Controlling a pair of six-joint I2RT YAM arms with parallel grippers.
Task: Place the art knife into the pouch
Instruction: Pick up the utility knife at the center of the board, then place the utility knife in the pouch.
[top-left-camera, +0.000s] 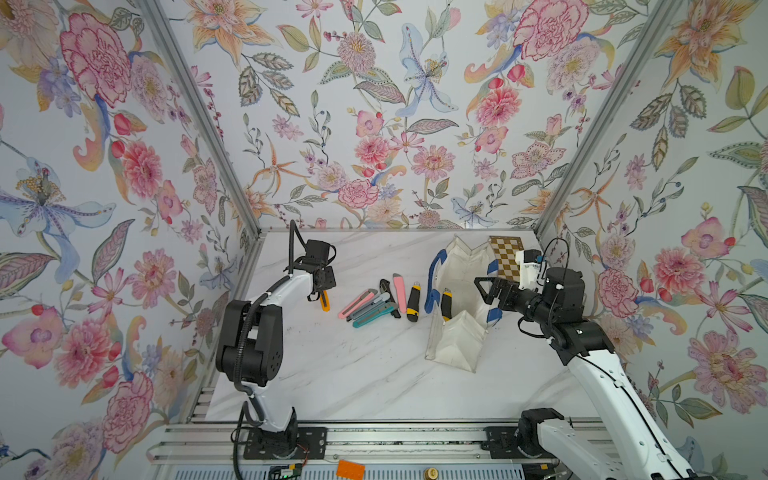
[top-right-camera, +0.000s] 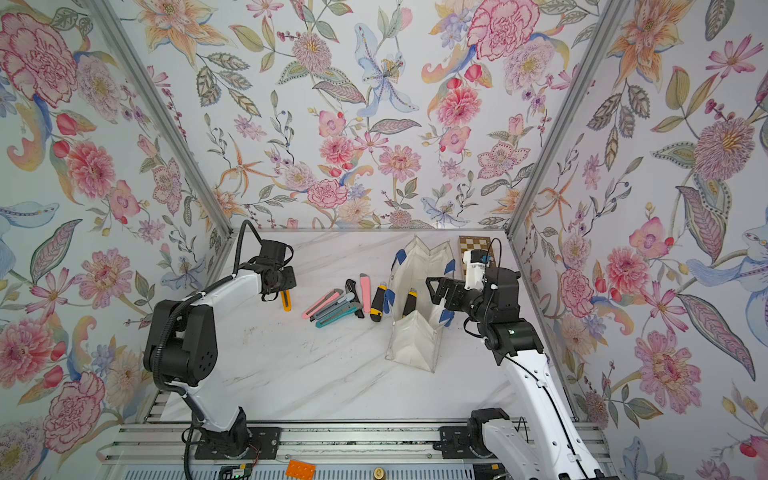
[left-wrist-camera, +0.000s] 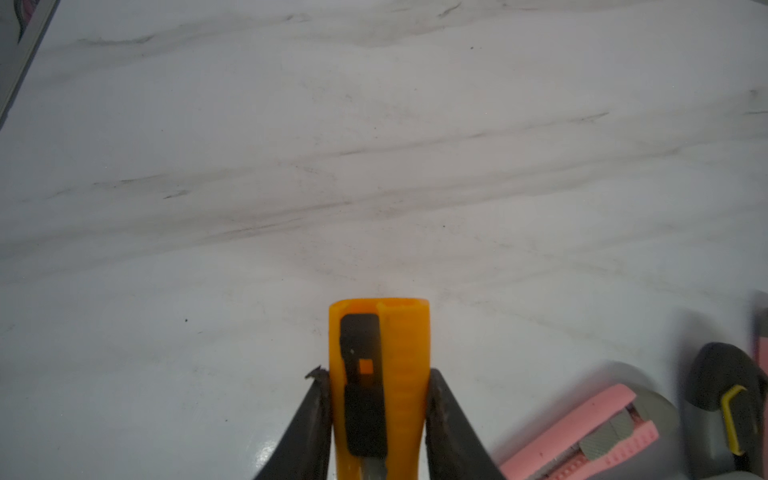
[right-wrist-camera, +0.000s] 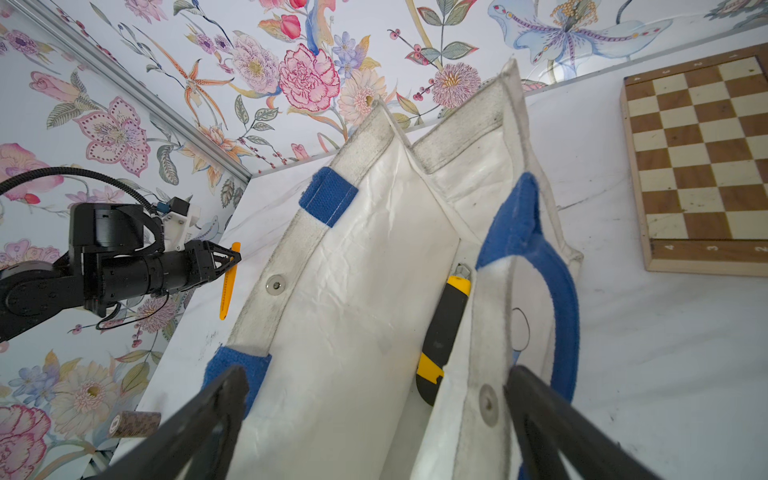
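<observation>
The orange art knife (top-left-camera: 325, 301) hangs end-down and the pouch's opening (top-left-camera: 466, 280) is spread wide, so my left gripper keeps going over that opening and lets go there.
My left gripper (left-wrist-camera: 377, 376) is shut on an orange art knife (left-wrist-camera: 380, 353) with a black slider, and holds it above the marble table, left of the knife pile. The knife hangs down from the gripper (top-left-camera: 322, 291) in both top views (top-right-camera: 286, 300). The pouch (top-left-camera: 461, 270), white canvas with blue straps, stands open at the back right (top-right-camera: 415, 266). A yellow-and-black knife (right-wrist-camera: 442, 336) lies inside it. My right gripper (right-wrist-camera: 376, 374) is open wide, with both fingers above the pouch's mouth (top-left-camera: 484, 291). Nothing is gripped between them.
A pile of several art knives (top-left-camera: 374, 301), pink, grey, teal and yellow-black, lies between the left gripper and the pouch (top-right-camera: 336, 307). A brown-and-cream chessboard (top-left-camera: 507, 257) lies behind the pouch at the back right corner (right-wrist-camera: 702, 166). Floral walls close in three sides.
</observation>
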